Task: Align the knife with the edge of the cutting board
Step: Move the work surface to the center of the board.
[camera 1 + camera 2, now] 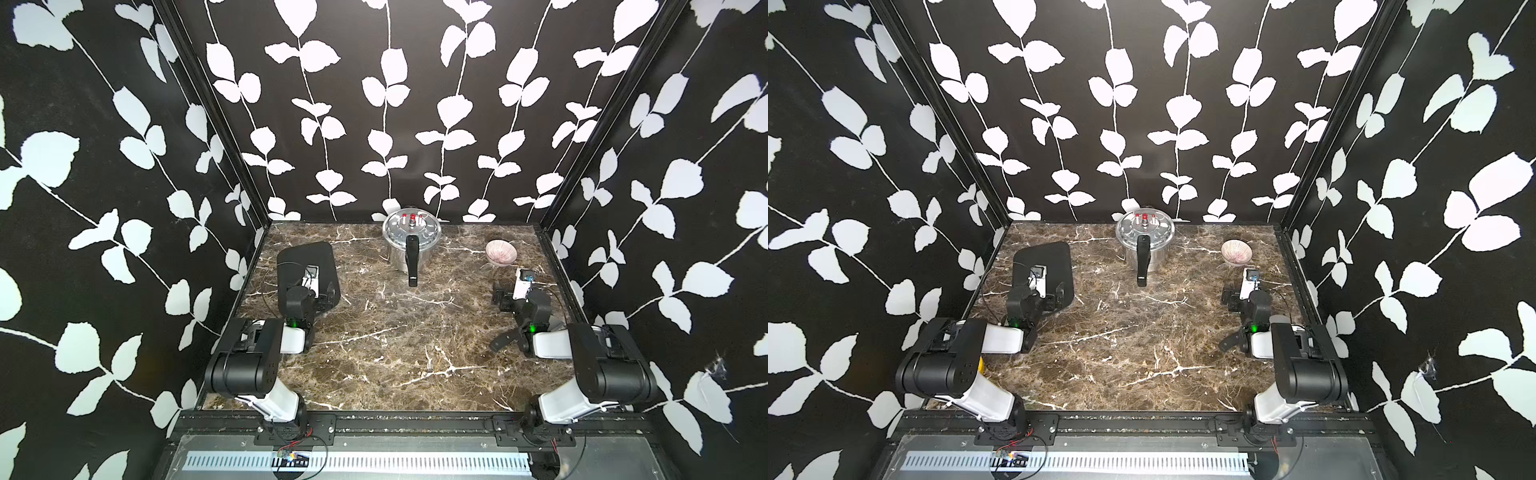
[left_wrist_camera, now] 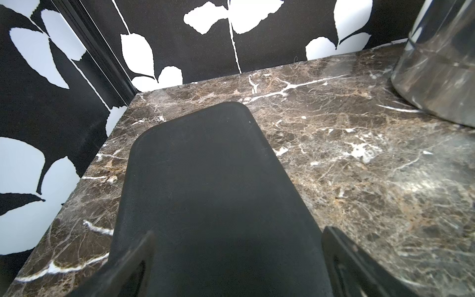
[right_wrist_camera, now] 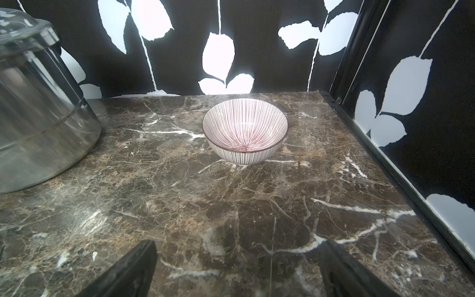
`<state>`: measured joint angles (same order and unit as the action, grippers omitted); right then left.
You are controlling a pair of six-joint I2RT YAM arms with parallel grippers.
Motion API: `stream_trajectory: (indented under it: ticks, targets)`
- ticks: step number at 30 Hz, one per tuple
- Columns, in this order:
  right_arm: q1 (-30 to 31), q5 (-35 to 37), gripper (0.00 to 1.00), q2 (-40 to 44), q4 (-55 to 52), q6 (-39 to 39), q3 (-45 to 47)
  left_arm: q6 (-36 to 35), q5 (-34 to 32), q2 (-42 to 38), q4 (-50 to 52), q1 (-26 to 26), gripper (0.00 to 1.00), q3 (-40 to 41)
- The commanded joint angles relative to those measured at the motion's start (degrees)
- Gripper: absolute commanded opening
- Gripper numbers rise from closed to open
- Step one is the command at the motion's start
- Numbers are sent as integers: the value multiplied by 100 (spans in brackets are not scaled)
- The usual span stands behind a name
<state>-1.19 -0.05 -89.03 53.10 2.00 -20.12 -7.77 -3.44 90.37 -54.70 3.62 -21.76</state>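
The cutting board [image 1: 310, 254] lies far from the knife, so next I reach out over the board with my left gripper and move it toward the middle [image 1: 388, 312] first.
The matte black cutting board [image 1: 307, 255] [image 1: 1044, 255] lies at the table's back left. My left gripper [image 1: 311, 289] [image 1: 1040, 291] hovers over its near end. In the left wrist view the gripper [image 2: 239, 231] is open, with only the board [image 2: 205, 167] between its fingers. The knife is mostly hidden under my right arm. A black handle [image 1: 505, 338] [image 1: 1230, 341] pokes out toward the table's middle, and a grey patch [image 1: 556, 325] shows behind the arm. My right gripper [image 1: 515, 291] [image 3: 239, 243] stands open over bare marble.
A steel pot [image 1: 411, 235] [image 1: 1144, 232] with a long black handle stands at the back centre. Its side shows in both wrist views [image 2: 437, 77] [image 3: 38, 102]. A striped bowl [image 1: 500, 251] [image 3: 244, 128] sits at the back right, just beyond the right gripper. Leaf-patterned walls enclose the table on three sides.
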Motion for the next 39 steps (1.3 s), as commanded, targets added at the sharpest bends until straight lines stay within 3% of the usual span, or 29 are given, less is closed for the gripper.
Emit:
stream_trajectory:
  ticks: [1,18,20,22,23,25,27,28,30,34,39]
  targets:
    - [-7,4,100,26,184,-7,-70,-50,72,-11,-63,7,98,-46]
    - [-4,79,99,106,275,8,-16,131,-245,-260,289,-61,98,-149]
    - [-5,232,99,505,248,30,152,134,-287,-736,996,-58,99,-303]
    - [-4,426,99,1068,-121,94,225,525,-670,-1291,2392,-56,98,-722]
    - [-4,559,99,1431,-535,199,191,1031,-1074,-1560,3278,-63,98,-1060]
    - [-5,1209,99,2123,-2339,1110,-197,1644,-1555,-1908,4912,-62,99,-1785]
    - [-17,1674,100,2515,-3569,2201,-630,1656,-1413,-2023,5780,-60,98,-2302]
    - [-37,1563,99,2650,-4335,2534,-939,1679,-1202,-2003,6012,-69,98,-2462]
    - [-40,1292,99,2688,-4746,3034,-1194,1783,-874,-1891,6181,-78,99,-2655]
    - [-18,242,100,2484,-4754,3210,-1501,2079,-449,-1439,6434,-76,99,-2907]
    - [454,354,99,2094,-5340,3036,-2088,2639,225,-952,6612,-73,98,-2887]
